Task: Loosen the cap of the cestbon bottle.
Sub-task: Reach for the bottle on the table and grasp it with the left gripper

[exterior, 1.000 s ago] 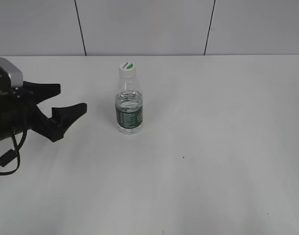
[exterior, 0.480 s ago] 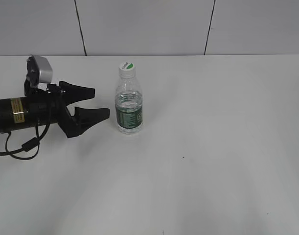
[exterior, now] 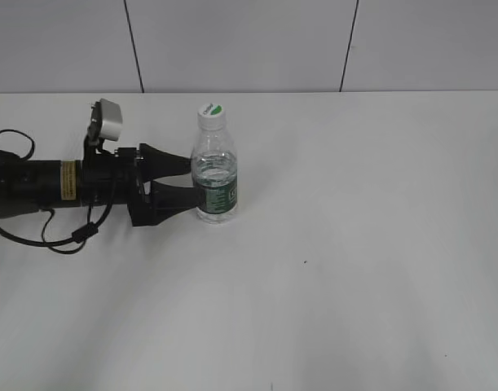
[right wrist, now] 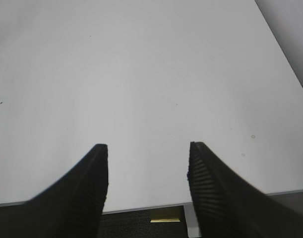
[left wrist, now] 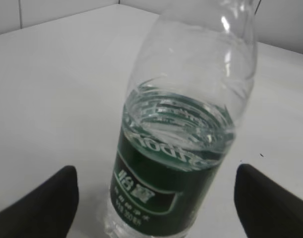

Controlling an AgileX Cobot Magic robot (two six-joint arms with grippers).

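The cestbon bottle [exterior: 215, 171] will keep its water in when I hold it and twist off the cap, because the water line [left wrist: 180, 115] is well below the bottle's neck.
The cestbon bottle [exterior: 214, 186] stands upright on the white table, clear with a dark green label band. Its white cap [exterior: 210, 112] with a green patch is on top. My left gripper [exterior: 191, 180] reaches in from the left, open, with its fingertips just at the left side of the bottle's lower body. In the left wrist view the bottle [left wrist: 177, 148] fills the middle between the two black fingertips of the left gripper [left wrist: 153, 171], with gaps on both sides; the cap is out of that view. My right gripper [right wrist: 149, 145] is open and empty over bare table, out of the exterior view.
The white table [exterior: 354, 244] runs back to a grey panelled wall [exterior: 249, 41]. The right wrist view shows the table's near edge [right wrist: 141, 206] and dark floor below it. A black cable [exterior: 61, 236] trails from the left arm.
My left arm has moved right across the table, from well left of the bottle until its open fingertips are just at the bottle's left side. The bottle has not moved.
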